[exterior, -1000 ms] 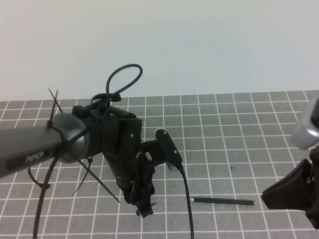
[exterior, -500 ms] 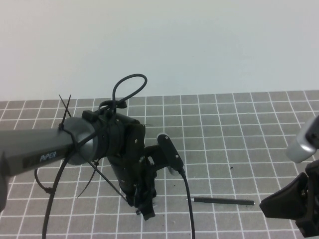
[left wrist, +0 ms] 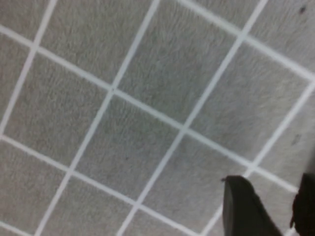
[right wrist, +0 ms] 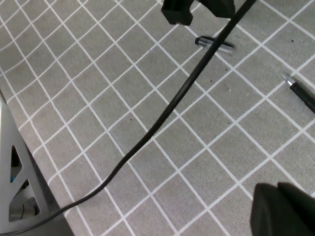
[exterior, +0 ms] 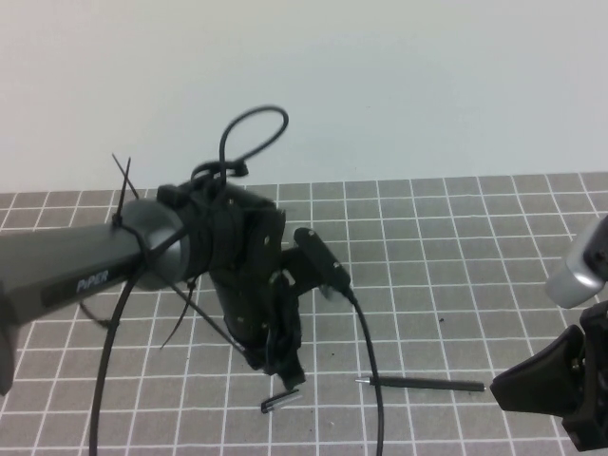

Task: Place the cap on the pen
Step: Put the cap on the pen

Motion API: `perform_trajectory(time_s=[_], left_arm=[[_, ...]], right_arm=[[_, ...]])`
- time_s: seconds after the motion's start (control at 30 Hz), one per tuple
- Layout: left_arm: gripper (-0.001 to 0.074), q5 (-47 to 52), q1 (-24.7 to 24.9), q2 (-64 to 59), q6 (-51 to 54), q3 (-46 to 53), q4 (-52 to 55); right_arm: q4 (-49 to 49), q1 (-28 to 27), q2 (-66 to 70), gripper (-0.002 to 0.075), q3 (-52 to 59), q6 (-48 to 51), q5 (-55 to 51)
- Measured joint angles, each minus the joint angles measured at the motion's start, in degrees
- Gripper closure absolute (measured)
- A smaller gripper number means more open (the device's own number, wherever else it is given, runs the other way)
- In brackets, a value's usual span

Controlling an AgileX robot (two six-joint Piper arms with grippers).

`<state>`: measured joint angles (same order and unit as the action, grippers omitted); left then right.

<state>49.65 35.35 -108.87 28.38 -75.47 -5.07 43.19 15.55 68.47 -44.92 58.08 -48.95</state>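
The cap's pale end (exterior: 295,396) points toward the pen. I will therefore expect an opening there that goes over the pen's silver tip and stays on.
The pen (exterior: 423,384) lies flat on the grid mat, right of centre, with its silver tip pointing left. It also shows in the right wrist view (right wrist: 302,94). The cap (exterior: 282,401) lies on the mat to the pen's left, and also shows in the right wrist view (right wrist: 214,43). My left gripper (exterior: 283,370) points down just above the cap, open and empty. In the left wrist view (left wrist: 268,196) mat shows between its fingers. My right gripper (exterior: 503,388) is shut and empty, just right of the pen's back end. It also shows in the right wrist view (right wrist: 275,196).
A thick black cable (exterior: 372,380) hangs from the left arm and crosses the mat between cap and pen; it also shows in the right wrist view (right wrist: 162,118). Zip ties stick out from the left arm (exterior: 123,180). A pale wall stands behind the mat.
My left gripper has risen and shifted slightly right, and the cap now lies uncovered on the mat below it. The right gripper has barely moved. The pen has not moved.
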Motion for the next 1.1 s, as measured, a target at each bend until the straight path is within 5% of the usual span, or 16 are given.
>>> perform_trajectory(time_s=[0.37, 1.1], left_arm=[[0.0400, 7.24, 0.00, 0.00, 9.04, -2.16, -4.57], [0.0394, 5.65, 2.35, -4.29, 7.08, -1.88, -3.76]], right_arm=[[0.12, 0.00, 0.00, 0.0729, 0.00, 0.21, 0.04], [0.22, 0.00, 0.00, 0.0729, 0.00, 0.21, -0.19]])
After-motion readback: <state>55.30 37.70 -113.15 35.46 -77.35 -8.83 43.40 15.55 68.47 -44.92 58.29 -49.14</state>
